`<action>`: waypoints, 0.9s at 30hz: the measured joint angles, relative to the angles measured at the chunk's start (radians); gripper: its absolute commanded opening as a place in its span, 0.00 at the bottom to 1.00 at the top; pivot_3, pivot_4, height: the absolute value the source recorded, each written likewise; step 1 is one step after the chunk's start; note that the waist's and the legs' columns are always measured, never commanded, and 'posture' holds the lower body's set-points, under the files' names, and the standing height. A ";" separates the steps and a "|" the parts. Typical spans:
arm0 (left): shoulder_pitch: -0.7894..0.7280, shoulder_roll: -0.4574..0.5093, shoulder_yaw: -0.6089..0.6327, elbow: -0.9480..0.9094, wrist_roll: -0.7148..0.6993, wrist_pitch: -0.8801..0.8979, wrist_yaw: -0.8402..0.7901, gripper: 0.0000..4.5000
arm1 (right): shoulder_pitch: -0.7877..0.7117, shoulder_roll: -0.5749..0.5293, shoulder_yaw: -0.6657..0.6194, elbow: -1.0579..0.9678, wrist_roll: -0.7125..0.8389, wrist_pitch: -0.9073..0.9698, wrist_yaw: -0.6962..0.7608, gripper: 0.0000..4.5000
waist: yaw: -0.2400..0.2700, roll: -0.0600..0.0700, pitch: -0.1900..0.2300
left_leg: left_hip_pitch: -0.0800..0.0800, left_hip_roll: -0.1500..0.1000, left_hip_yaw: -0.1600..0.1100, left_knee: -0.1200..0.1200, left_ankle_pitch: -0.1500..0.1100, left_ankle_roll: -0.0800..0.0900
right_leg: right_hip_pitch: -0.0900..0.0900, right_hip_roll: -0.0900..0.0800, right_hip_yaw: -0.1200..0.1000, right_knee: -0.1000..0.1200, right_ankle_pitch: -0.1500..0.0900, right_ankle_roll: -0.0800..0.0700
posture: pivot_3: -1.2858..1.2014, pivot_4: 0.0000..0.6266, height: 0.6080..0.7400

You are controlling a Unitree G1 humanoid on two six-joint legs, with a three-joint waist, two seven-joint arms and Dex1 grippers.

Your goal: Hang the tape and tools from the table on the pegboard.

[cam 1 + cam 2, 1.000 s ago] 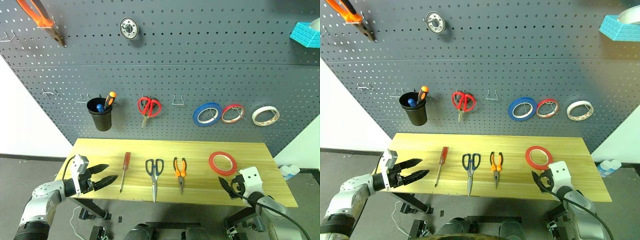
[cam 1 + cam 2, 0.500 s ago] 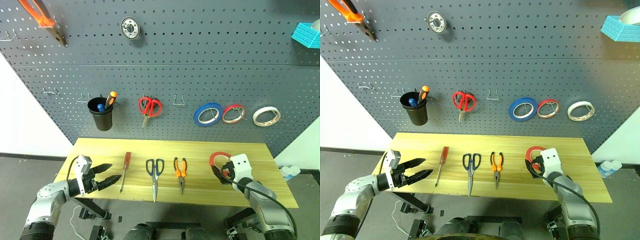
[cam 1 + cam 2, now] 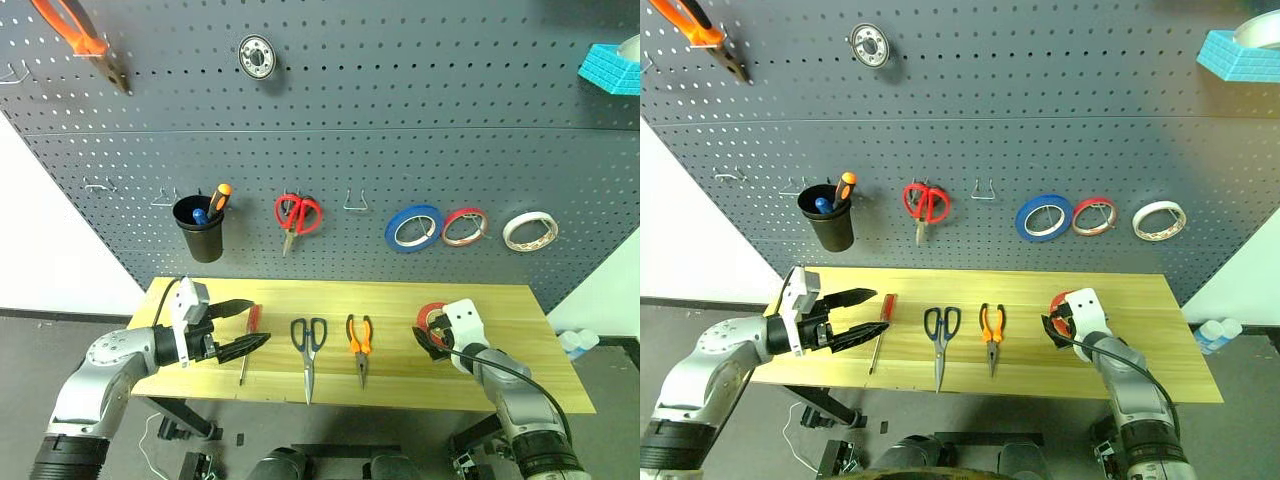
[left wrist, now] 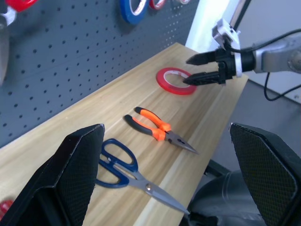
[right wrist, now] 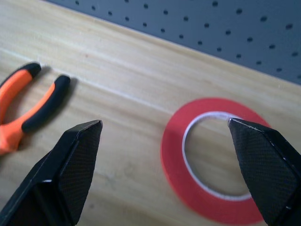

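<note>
With one finger over the red tape's hole [image 5: 211, 157] and the other outside it, my right gripper keeps lowering and closes across the tape's side [image 5: 172, 153].
On the table [image 3: 340, 294] lie the red tape [image 5: 172, 156] at the right, the orange-and-black pliers [image 3: 360, 338], the blue-handled scissors [image 3: 309, 334] and the red-handled screwdriver [image 3: 254, 316]. The pegboard [image 3: 420, 120] rises behind them. My left gripper [image 3: 258, 322] hovers open well above the screwdriver's handle, pointing right. Over the tape's near left edge my right gripper [image 4: 186, 71] stands open, covering part of the ring [image 3: 431, 312], with nothing between its fingers.
On the pegboard hang a black cup [image 3: 198, 232] with screwdrivers, red scissors [image 3: 297, 213], blue [image 3: 413, 227], red-and-white [image 3: 465, 226] and white [image 3: 530, 231] tape rolls, and large orange pliers [image 3: 80, 40]. A bare hook [image 3: 356, 202] sits between the scissors and the rolls.
My left gripper rose and moved right, from over the table's left part to over the screwdriver handle. My right gripper moved forward from the table's front edge to the tape.
</note>
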 measured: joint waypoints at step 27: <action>-0.043 -0.038 -0.072 0.075 0.074 -0.040 0.009 0.99 | -0.219 0.049 0.078 0.305 -0.121 0.120 -0.165 1.00 | -0.004 0.000 0.000 | 0.002 0.002 0.011 0.000 0.000 0.000 | -0.006 0.002 0.011 0.008 0.000 0.000 | 0.51 0.00 0.84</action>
